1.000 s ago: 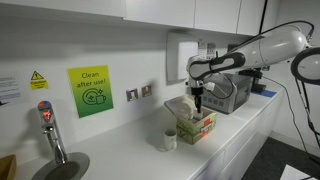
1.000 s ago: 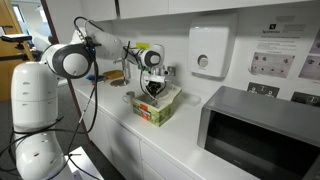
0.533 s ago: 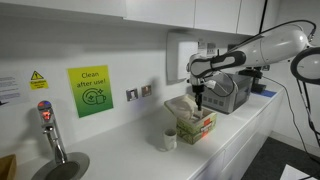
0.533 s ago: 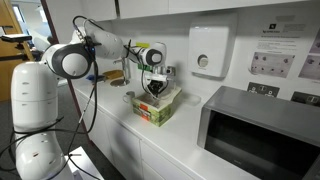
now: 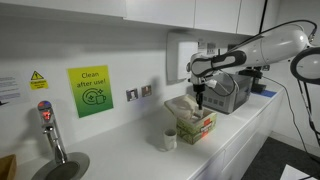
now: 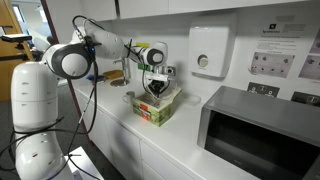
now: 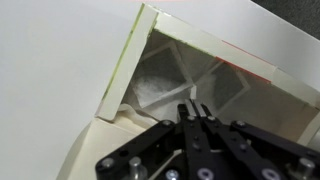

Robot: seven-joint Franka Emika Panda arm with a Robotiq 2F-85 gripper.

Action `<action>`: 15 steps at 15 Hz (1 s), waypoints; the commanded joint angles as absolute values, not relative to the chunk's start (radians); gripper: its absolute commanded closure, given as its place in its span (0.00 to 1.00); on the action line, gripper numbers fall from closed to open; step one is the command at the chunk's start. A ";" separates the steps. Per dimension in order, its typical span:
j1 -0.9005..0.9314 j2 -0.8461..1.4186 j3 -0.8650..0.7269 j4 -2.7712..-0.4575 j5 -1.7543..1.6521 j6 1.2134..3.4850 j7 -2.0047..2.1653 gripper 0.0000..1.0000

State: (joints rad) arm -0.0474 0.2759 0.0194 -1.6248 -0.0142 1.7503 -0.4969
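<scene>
My fingers are holding the white tissue, which hangs within the box's pale rim. My gripper should now go down until the tissue is inside the box [image 6: 152,102], then let go of it.
A green and red tea box [image 5: 197,127] [image 6: 155,109] stands on the white counter in both exterior views, with its top open. My gripper [image 5: 199,104] [image 6: 154,92] hangs straight down over the box's opening. In the wrist view the black fingers meet tip to tip, so the gripper [image 7: 193,108] is shut just above the tea bags [image 7: 160,85] inside the box's pale rim [image 7: 124,66]. A thin white sliver shows at the fingertips; I cannot tell whether a tea bag is pinched there.
A small white cup [image 5: 169,140] stands beside the box. A microwave [image 6: 256,131] fills the counter on one side. A paper dispenser [image 6: 208,50] hangs on the wall behind. A tap [image 5: 50,131] and sink [image 5: 60,167] lie further along, near a green sign [image 5: 90,91].
</scene>
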 commanded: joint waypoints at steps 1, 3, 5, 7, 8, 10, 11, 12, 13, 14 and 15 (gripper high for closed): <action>-0.069 0.263 0.015 -1.615 0.008 1.734 -0.485 1.00; -0.076 0.263 0.012 -1.615 0.009 1.734 -0.484 1.00; -0.081 0.262 0.011 -1.616 0.010 1.734 -0.483 1.00; -0.086 0.261 0.009 -1.617 0.009 1.735 -0.482 1.00; -0.088 0.261 0.009 -1.618 0.009 1.735 -0.481 1.00; -0.091 0.261 0.006 -1.620 0.009 1.736 -0.480 1.00; -0.091 0.261 0.005 -1.621 0.009 1.736 -0.480 1.00; -0.091 0.262 0.003 -1.621 0.008 1.737 -0.479 1.00; -0.091 0.262 0.002 -1.622 0.008 1.737 -0.478 1.00; -0.092 0.262 0.000 -1.623 0.008 1.737 -0.477 1.00; -0.092 0.262 -0.001 -1.624 0.009 1.738 -0.477 1.00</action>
